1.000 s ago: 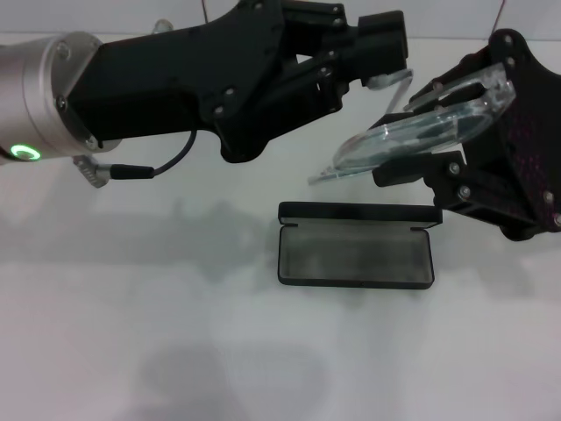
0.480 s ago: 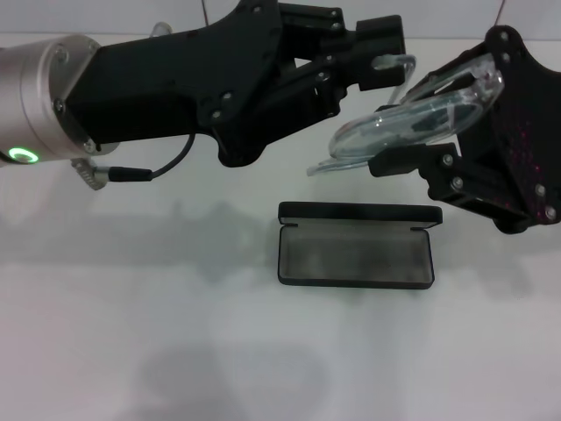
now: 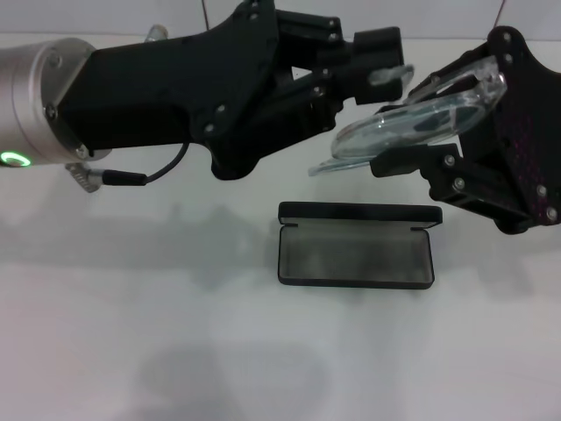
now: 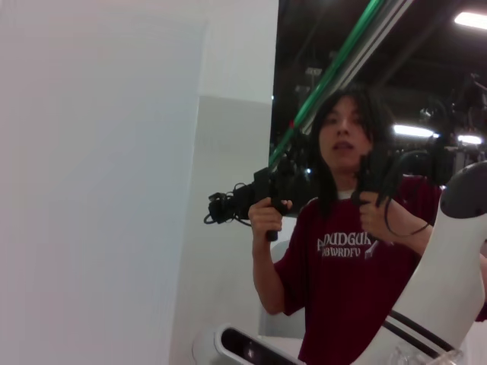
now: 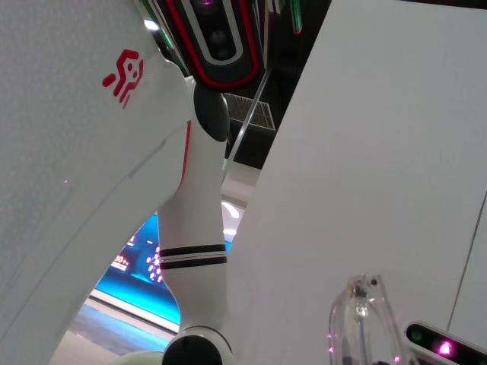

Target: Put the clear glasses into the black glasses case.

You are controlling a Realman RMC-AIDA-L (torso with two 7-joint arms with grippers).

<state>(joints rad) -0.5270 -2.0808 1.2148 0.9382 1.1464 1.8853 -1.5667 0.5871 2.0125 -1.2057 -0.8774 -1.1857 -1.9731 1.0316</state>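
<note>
My left gripper's fingers are against an arm of the slanted clear glasses, so next my left gripper moves back before my right gripper lowers the glasses level into the case (image 3: 357, 254).
The clear glasses (image 3: 412, 127) hang tilted in the air above the far side of the black glasses case (image 3: 355, 259), and my right gripper (image 3: 443, 118) is shut on their front. Part of the clear frame (image 5: 358, 319) also shows in the right wrist view. The case lies open on the white table (image 3: 131, 333), grey lining up, with its lid (image 3: 359, 212) standing at the far edge. My left gripper (image 3: 381, 53) reaches in from the left, its tip right against one thin clear arm (image 3: 392, 74) of the glasses.
A black cable (image 3: 162, 167) hangs from my left arm's silver wrist (image 3: 35, 96) above the table. A person (image 4: 342, 243) holding hand controllers shows in the left wrist view, beyond a white robot arm (image 4: 449, 258).
The left gripper shifted slightly left and the thin clear arm of the glasses stayed right against its tip. The right gripper with the glasses shifted a little toward the far side a second ago and is now still.
</note>
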